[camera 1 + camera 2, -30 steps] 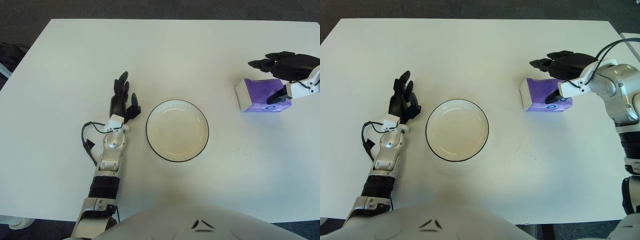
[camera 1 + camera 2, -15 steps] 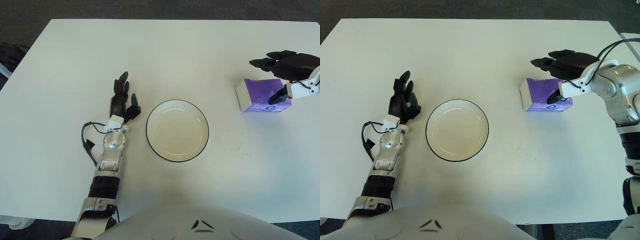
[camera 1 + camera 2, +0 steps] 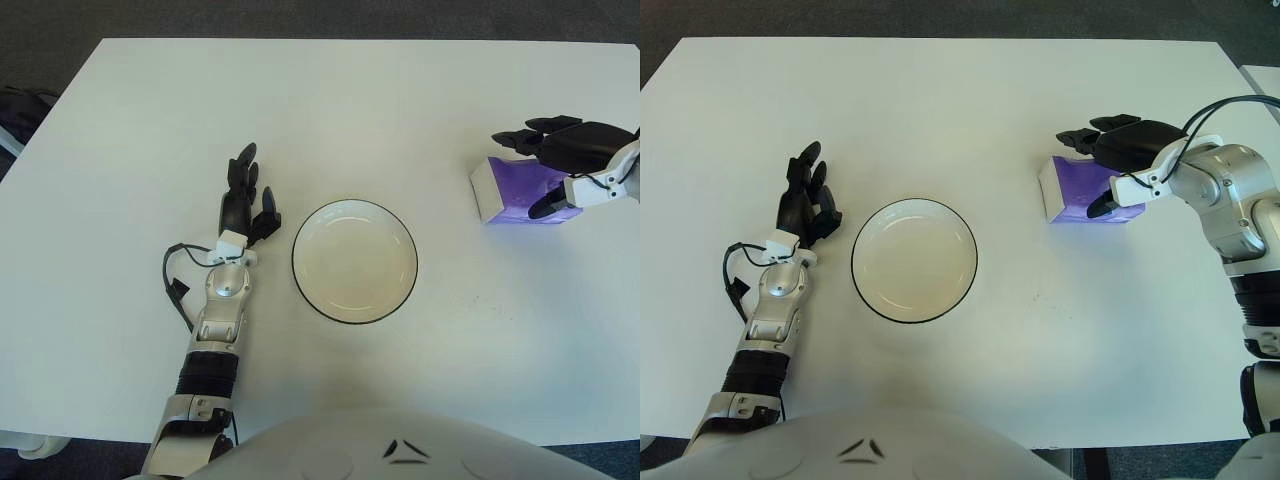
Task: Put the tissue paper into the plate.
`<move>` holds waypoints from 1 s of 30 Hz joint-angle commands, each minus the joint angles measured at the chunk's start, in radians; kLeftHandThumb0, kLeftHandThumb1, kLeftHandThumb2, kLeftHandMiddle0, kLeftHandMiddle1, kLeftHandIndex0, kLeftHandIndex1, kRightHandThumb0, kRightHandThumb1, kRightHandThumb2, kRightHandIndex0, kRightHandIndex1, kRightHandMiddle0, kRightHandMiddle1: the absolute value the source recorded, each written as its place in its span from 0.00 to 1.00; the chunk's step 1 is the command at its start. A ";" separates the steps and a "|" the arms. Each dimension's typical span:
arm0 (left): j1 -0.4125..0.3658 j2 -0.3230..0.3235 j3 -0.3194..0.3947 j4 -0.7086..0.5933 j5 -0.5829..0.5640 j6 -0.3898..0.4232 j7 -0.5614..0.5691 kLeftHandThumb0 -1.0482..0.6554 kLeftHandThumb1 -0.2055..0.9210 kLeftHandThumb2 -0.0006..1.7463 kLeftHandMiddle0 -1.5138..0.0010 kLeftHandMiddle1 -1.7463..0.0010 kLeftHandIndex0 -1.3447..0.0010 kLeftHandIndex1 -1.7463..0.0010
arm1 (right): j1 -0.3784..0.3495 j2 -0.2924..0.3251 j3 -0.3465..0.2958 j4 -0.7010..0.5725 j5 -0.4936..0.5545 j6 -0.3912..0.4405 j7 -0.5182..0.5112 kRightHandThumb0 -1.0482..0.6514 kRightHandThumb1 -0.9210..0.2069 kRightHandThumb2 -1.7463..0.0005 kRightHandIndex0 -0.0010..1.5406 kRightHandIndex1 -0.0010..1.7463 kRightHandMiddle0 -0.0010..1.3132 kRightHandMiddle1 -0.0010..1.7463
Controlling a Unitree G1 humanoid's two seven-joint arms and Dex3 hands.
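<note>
I expect the tissue pack [image 3: 522, 187] to keep its block shape instead of sagging when I carry it to the plate, because the white side [image 3: 486, 193] looks flat and straight-edged.
A purple and white tissue pack [image 3: 1076, 191] lies on the white table at the right. My right hand [image 3: 1108, 165] is over it, black fingers [image 3: 1092, 135] spread across its far edge and the thumb at its near right corner, not closed on it. A white plate with a dark rim [image 3: 914, 259] sits empty at the table's middle. My left hand [image 3: 805, 205] is held on its edge left of the plate, fingers relaxed and open.
The white table [image 3: 970, 90] reaches to dark floor at the back and sides. A cable loops beside my left wrist [image 3: 735, 285]. My own white torso fills the bottom edge.
My right hand has shifted slightly and lowered over the tissue pack, fingers reaching further left across its far edge. The pack, plate and left hand have not moved.
</note>
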 commanded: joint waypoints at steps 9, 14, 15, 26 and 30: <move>0.039 0.003 0.012 0.054 -0.011 0.043 -0.007 0.20 1.00 0.53 0.78 0.99 1.00 0.71 | 0.041 0.026 0.032 0.046 -0.025 -0.017 -0.067 0.00 0.00 0.88 0.00 0.00 0.00 0.00; 0.040 0.003 0.015 0.056 -0.013 0.039 -0.005 0.21 1.00 0.53 0.78 0.99 1.00 0.70 | 0.044 0.042 0.049 0.061 -0.039 -0.020 -0.079 0.00 0.00 0.88 0.00 0.00 0.00 0.00; 0.040 0.002 0.016 0.056 -0.013 0.038 -0.005 0.21 1.00 0.53 0.78 0.99 1.00 0.70 | 0.044 0.044 0.053 0.065 -0.042 -0.021 -0.083 0.00 0.00 0.87 0.00 0.00 0.00 0.00; 0.038 0.004 0.022 0.054 -0.018 0.040 -0.003 0.21 1.00 0.52 0.77 0.99 1.00 0.69 | -0.030 0.092 0.169 0.233 -0.108 -0.113 -0.163 0.00 0.00 0.84 0.00 0.00 0.00 0.00; 0.037 0.004 0.025 0.053 -0.024 0.045 -0.004 0.21 1.00 0.52 0.77 0.99 1.00 0.69 | -0.039 0.090 0.178 0.236 -0.097 -0.123 -0.138 0.00 0.00 0.82 0.00 0.00 0.00 0.00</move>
